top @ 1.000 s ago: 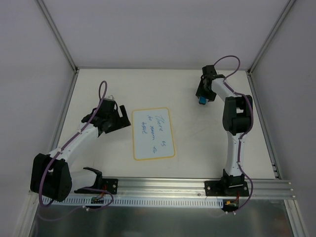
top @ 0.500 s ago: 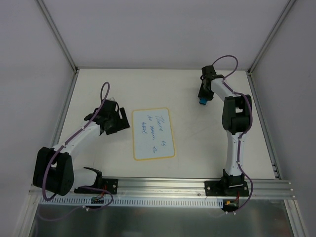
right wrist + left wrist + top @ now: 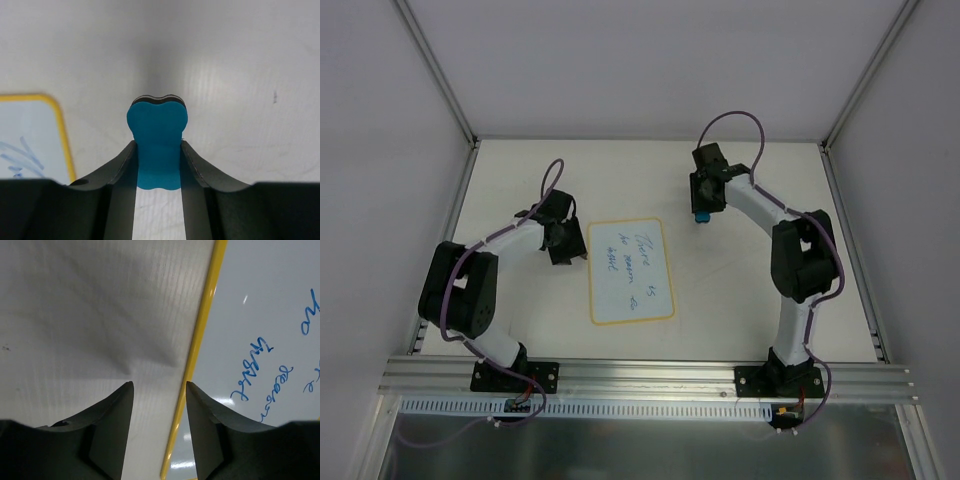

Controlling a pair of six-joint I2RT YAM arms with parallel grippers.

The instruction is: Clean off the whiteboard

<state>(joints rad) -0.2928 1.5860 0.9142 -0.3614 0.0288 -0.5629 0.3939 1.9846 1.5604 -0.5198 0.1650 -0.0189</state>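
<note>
The whiteboard's yellow rim [image 3: 188, 372] lies beside one open finger of my left gripper, so next I center over that rim [image 3: 589, 257], close and steady the whiteboard before wiping.
The whiteboard [image 3: 631, 270] lies flat in the middle of the table, white with a yellow rim and blue handwriting. My left gripper [image 3: 570, 250] is open and empty just above the board's upper left edge; in the left wrist view the gripper [image 3: 159, 386] straddles the yellow rim [image 3: 200, 335], with the writing [image 3: 252, 367] to the right. My right gripper [image 3: 702, 210] is shut on the blue eraser [image 3: 702, 216], beyond the board's far right corner. In the right wrist view the eraser [image 3: 157, 145] is squeezed between the fingers, and the board's corner [image 3: 30, 140] shows at left.
The cream tabletop [image 3: 740, 290] is plain apart from faint marks. Grey walls with metal corner posts enclose the back and sides. An aluminium rail [image 3: 650, 375] runs along the near edge, holding both arm bases.
My left gripper has come down beside the board's left edge. My right gripper has carried the eraser left and nearer, toward the board's far right corner.
</note>
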